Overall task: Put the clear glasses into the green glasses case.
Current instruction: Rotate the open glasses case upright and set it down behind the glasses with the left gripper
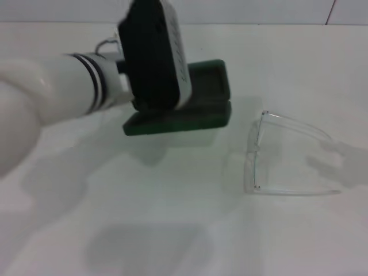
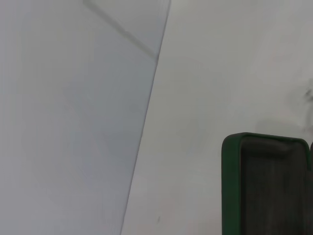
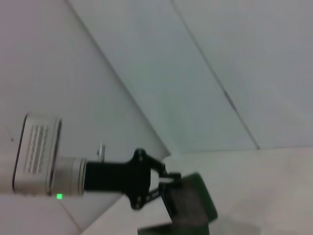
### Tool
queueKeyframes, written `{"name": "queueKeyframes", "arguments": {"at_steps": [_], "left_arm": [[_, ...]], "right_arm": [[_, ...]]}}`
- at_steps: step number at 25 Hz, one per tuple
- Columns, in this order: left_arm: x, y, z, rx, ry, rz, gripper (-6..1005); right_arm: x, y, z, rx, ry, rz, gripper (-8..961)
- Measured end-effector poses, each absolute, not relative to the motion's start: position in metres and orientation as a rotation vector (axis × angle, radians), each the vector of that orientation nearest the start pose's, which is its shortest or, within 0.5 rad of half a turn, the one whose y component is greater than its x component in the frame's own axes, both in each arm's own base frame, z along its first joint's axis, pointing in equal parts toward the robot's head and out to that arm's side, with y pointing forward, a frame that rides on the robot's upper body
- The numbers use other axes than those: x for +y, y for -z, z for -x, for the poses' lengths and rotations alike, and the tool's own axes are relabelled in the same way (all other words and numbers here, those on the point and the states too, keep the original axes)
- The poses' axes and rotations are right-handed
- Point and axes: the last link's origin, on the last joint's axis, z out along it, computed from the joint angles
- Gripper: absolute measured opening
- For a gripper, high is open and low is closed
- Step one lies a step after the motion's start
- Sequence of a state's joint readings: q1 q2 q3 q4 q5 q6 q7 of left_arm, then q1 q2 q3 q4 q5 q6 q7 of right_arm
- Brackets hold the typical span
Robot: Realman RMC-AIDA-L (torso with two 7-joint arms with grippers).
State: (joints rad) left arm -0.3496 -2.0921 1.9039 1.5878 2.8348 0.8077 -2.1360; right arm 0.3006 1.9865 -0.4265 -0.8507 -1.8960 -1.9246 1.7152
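Note:
The green glasses case (image 1: 184,119) is open but crooked, so my left gripper should pull the case back a little closer, straighten it and set it down beside the glasses.
The green glasses case (image 1: 208,86) lies open on the white table, its dark lining showing. In the left wrist view one corner of its lined half (image 2: 266,191) shows. My left arm's wrist (image 1: 152,54) reaches in from the left and covers the case's left part. In the right wrist view my left gripper (image 3: 168,185) is seen from afar, right at the raised green half of the case (image 3: 195,198). The clear glasses (image 1: 284,155) lie on the table to the right of the case, arms unfolded, nothing touching them. My right gripper is out of view.
The white table (image 1: 172,230) stretches out in front of the case and the glasses. A pale wall (image 1: 241,10) runs along the table's far edge.

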Motion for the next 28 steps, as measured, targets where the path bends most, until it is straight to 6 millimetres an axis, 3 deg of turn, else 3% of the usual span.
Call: {"name": "queueKeyframes", "arguments": {"at_steps": [10, 19, 28], "left_arm": [[0.326, 0.075, 0.142, 0.58, -0.272, 2.279, 80], [0.331, 0.069, 0.161, 0.534, -0.278, 2.226, 79], [0.32, 0.083, 0.171, 0.532, -0.259, 2.234, 79]], "right_arm": [[0.236, -0.134, -0.323, 0.965, -1.07, 2.357, 654], [0.24, -0.136, -0.319, 0.941, -1.08, 2.377, 653], [0.241, -0.137, -0.318, 0.937, -1.083, 2.379, 651]]}}
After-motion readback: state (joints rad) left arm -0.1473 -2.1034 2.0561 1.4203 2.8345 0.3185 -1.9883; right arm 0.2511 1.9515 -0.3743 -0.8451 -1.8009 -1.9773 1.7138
